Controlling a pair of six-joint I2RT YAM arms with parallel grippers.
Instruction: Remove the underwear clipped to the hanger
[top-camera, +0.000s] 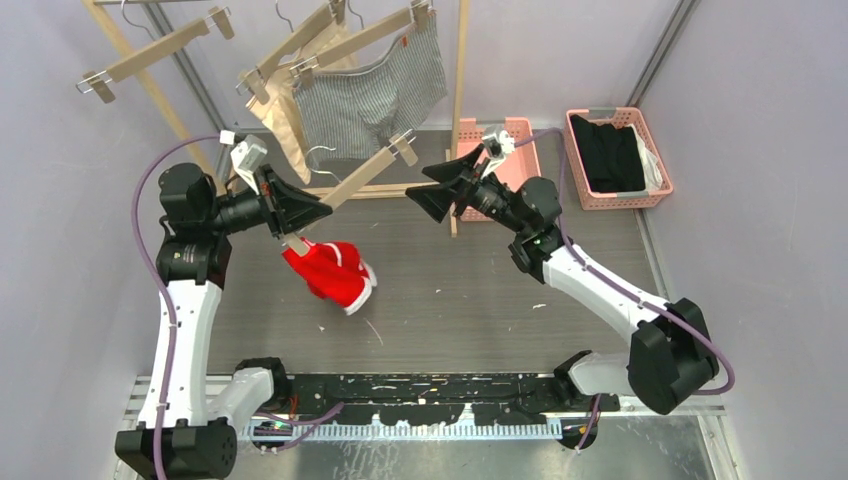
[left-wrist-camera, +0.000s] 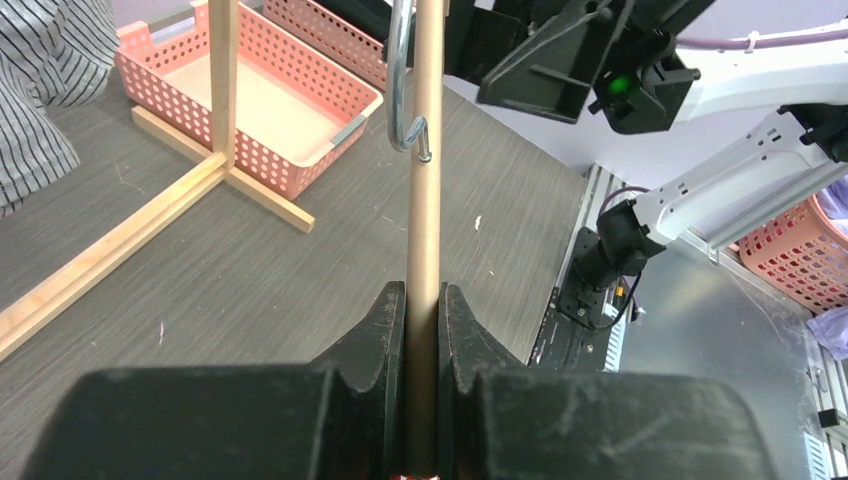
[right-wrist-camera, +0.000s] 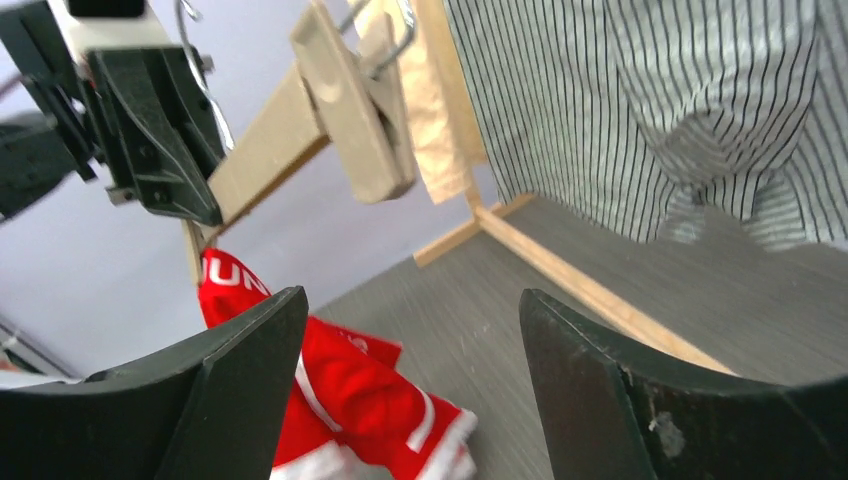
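The robot's left gripper is holding the bar, and the right gripper should grasp the bar's far end (top-camera: 378, 161) first so that the left gripper can undo the red underwear's near clip (top-camera: 297, 244).
My left gripper (top-camera: 300, 212) is shut on the bar of a wooden clip hanger (top-camera: 362, 177); the left wrist view shows the bar (left-wrist-camera: 428, 200) pinched between the fingers. Red underwear with white trim (top-camera: 333, 272) hangs from the hanger's near clip, drooping to the table; it also shows in the right wrist view (right-wrist-camera: 350, 400). The hanger's far clip (right-wrist-camera: 355, 105) holds no cloth. My right gripper (top-camera: 428, 195) is open and empty, just right of that far clip. Beige underwear (top-camera: 283, 120) and grey pinstriped boxer briefs hang clipped on hangers on the rack behind.
A wooden rack (top-camera: 460, 100) stands at the back with an empty hanger (top-camera: 150, 55) at the left. A pink basket (top-camera: 505, 155) sits behind my right gripper. Another pink basket (top-camera: 575, 160) at the right holds black clothing (top-camera: 608, 152).
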